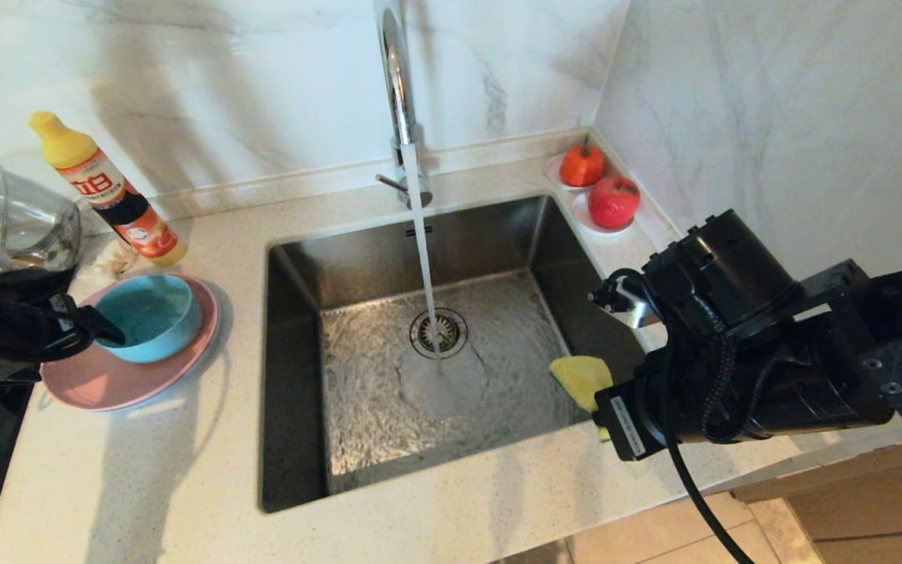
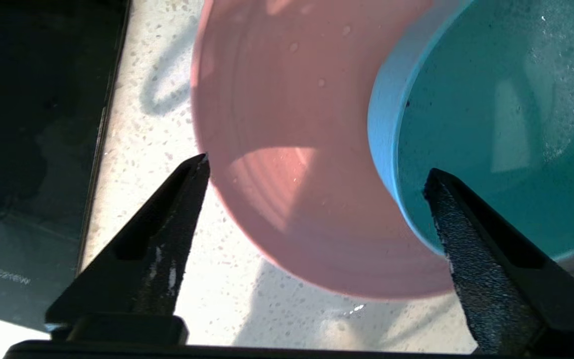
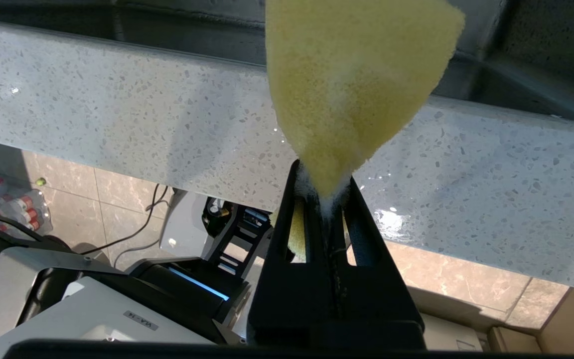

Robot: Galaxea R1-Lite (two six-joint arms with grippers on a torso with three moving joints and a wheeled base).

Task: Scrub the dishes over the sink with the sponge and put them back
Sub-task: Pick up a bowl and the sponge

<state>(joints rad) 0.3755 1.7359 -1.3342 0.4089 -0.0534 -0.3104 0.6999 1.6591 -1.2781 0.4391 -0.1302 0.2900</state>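
A patch of glare (image 2: 566,89) can be seen inside the teal-blue bowl (image 1: 150,318), so the robot should expect the bright spot to shift and change shape when it lifts and tips the bowl.
A teal-blue bowl (image 1: 149,313) stands on a pink plate (image 1: 106,380) on the counter left of the sink (image 1: 302,376). My left gripper (image 1: 102,329) hovers at the bowl's near-left side, open and holding nothing. In the left wrist view the left gripper (image 2: 317,167) spans the plate (image 2: 277,99), with one finger over the bowl's (image 2: 491,124) rim. My right gripper (image 1: 604,415) is over the sink's right front corner, shut on the yellow sponge (image 1: 580,380). The right wrist view shows the sponge (image 3: 352,85) pinched foamy at the right gripper (image 3: 324,184).
Water runs from the chrome faucet (image 1: 396,78) onto the drain strainer (image 1: 439,333). A detergent bottle (image 1: 110,192) and a glass jug (image 1: 28,215) stand behind the dishes. Two red fruits (image 1: 614,201) sit at the back right corner. A black cooktop (image 2: 28,149) borders the counter's left.
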